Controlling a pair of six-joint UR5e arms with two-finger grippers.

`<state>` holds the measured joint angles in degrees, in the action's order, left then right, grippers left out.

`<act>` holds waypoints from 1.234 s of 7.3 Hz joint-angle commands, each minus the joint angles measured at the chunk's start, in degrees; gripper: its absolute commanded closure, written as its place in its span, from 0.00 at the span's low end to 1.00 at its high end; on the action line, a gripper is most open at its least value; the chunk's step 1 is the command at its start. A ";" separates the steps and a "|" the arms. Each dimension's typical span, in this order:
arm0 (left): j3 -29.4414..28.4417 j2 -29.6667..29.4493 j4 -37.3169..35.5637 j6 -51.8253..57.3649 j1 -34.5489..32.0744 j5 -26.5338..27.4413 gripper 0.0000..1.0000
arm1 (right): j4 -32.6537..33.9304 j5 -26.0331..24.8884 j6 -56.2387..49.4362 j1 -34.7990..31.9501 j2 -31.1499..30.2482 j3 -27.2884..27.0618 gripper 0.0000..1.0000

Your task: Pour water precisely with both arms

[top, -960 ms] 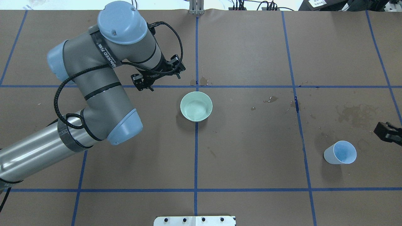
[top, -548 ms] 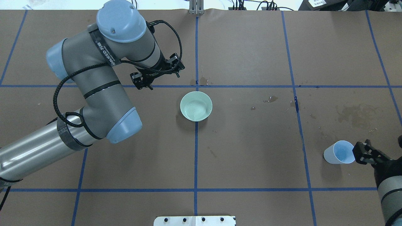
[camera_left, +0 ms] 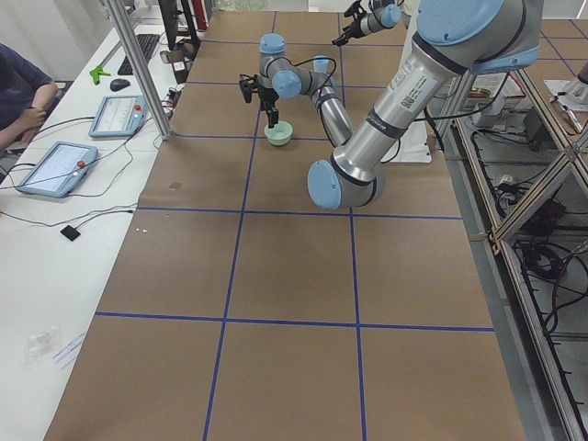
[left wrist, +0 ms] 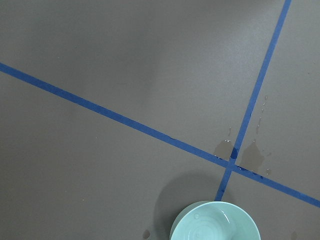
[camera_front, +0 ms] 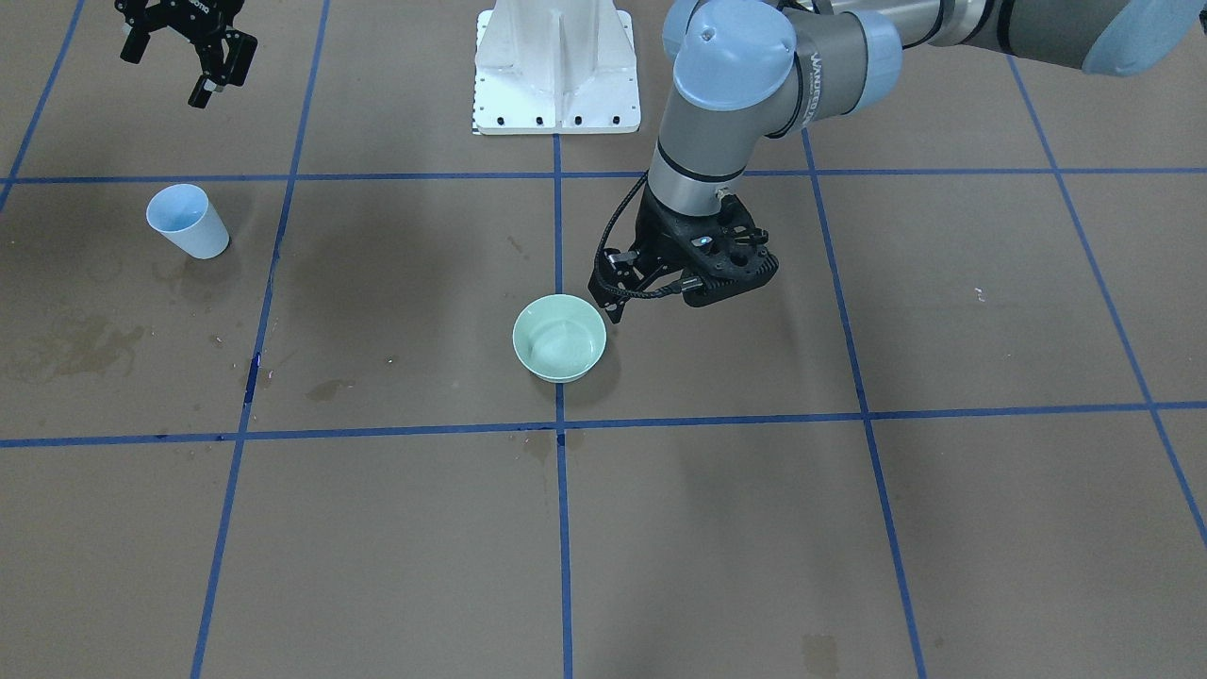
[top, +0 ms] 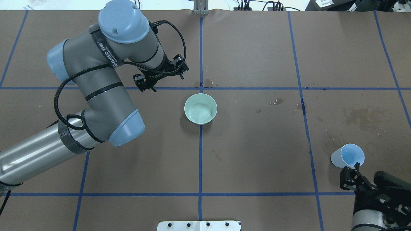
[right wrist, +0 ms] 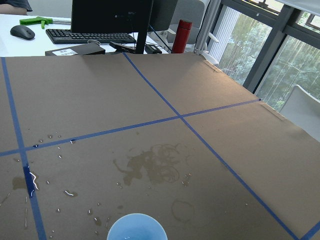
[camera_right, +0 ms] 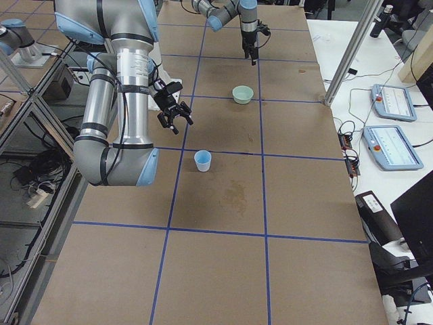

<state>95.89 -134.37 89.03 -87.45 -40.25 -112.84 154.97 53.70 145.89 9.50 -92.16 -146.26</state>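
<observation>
The upright pale blue cup point(camera_front: 189, 222) is close to wet stains point(camera_front: 85, 346), so it should have hidden water in it. That water will stream into the bowl when I pour.
A pale green bowl point(top: 200, 108) stands at the table's middle on a blue tape line, just on the near side of a crossing, with faint glints of water point(camera_front: 556, 344) inside. A pale blue cup point(top: 348, 156) stands upright at the right. My left gripper point(top: 162, 78) hangs open and empty just behind and left of the bowl. It also shows in the front view point(camera_front: 679, 288). My right gripper point(top: 350, 175) is open and empty, just on the near side of the cup and apart from it. The left wrist view shows the bowl point(left wrist: 216, 222) at its bottom edge. The right wrist view shows the cup point(right wrist: 137, 228) at its bottom edge.
Dark wet stains point(top: 362, 117) mark the brown paper behind the cup, and small ones point(top: 205, 84) lie behind the bowl. The white pedestal point(camera_front: 556, 66) stands at the robot's side of the table. Operators' desks with pendants point(camera_left: 55, 165) lie past the far edge.
My right gripper has swept from the right edge behind the cup, past its right side, to its near side. The left arm has barely moved. Bowl and cup have stayed put.
</observation>
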 commanded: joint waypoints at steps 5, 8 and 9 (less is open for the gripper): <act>0.00 0.08 0.00 -0.17 0.09 -0.01 0.00 | 0.07 -6.14 10.72 1.57 3.83 18.80 0.01; -0.18 0.08 -0.09 -0.44 0.17 -0.01 0.00 | -7.30 -8.77 11.26 -0.43 3.74 27.59 0.01; -0.26 0.08 -0.09 -0.44 0.26 -0.01 0.00 | -8.88 -10.00 11.26 -1.32 3.74 29.18 0.01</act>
<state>95.70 -134.30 88.95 -87.83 -40.09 -112.85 148.33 45.11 157.10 9.37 -88.39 -119.59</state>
